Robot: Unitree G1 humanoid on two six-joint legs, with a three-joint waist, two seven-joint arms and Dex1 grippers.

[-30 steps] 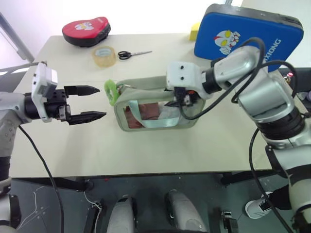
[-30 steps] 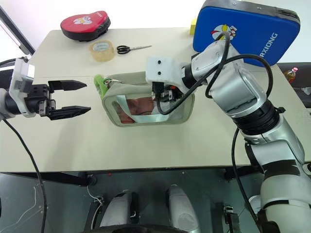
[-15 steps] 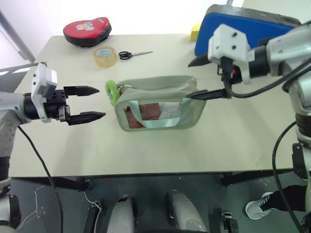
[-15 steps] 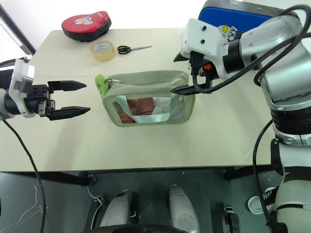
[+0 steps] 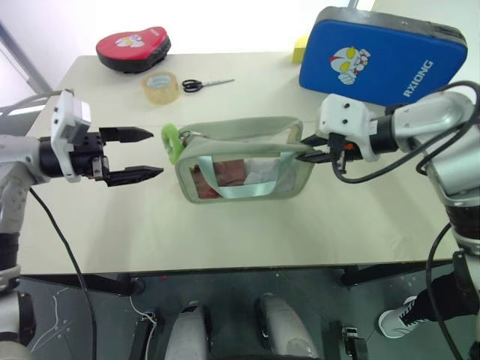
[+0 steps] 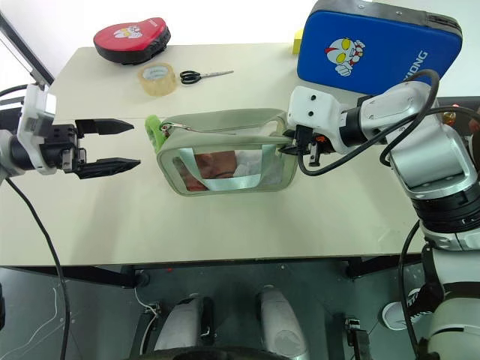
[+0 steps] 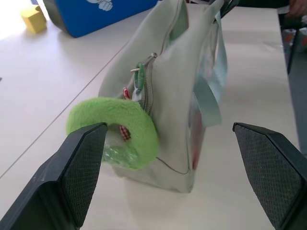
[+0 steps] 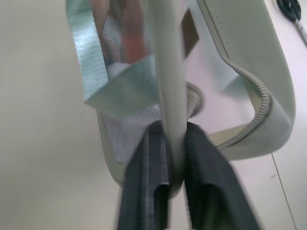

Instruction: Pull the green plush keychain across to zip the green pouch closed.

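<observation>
I should hold the pouch still with my right gripper, which is pinching the pouch's rim [image 5: 295,148] opposite the keychain, while my left gripper takes hold of the keychain's edge [image 5: 176,155] and pulls.
The green pouch [image 5: 244,161] stands on the table with its clear window facing me and its mouth gaping along the top. The green plush keychain [image 5: 171,142] hangs at its left end, on the zipper pull. My left gripper [image 5: 156,153] is open and level, a short gap left of the keychain; in the left wrist view the keychain [image 7: 117,132] sits between the spread fingers [image 7: 81,167], untouched. My right gripper [image 5: 304,148] is at the pouch's right end, shut on it; in the right wrist view both fingers [image 8: 148,182] pinch the upper rim of the pouch [image 8: 168,96].
A big blue cartoon pad [image 5: 382,56] leans at the back right with a yellow block [image 5: 300,51] beside it. A tape roll [image 5: 161,86], scissors [image 5: 204,83] and a red pad [image 5: 133,47] lie at the back left. The table's front edge [image 5: 225,262] runs well below the pouch, with a wide bare strip between.
My right gripper left the pouch's front, opened and swung up and right, then came down and shut on the rim at the pouch's right end. The left gripper has stayed put, open.
</observation>
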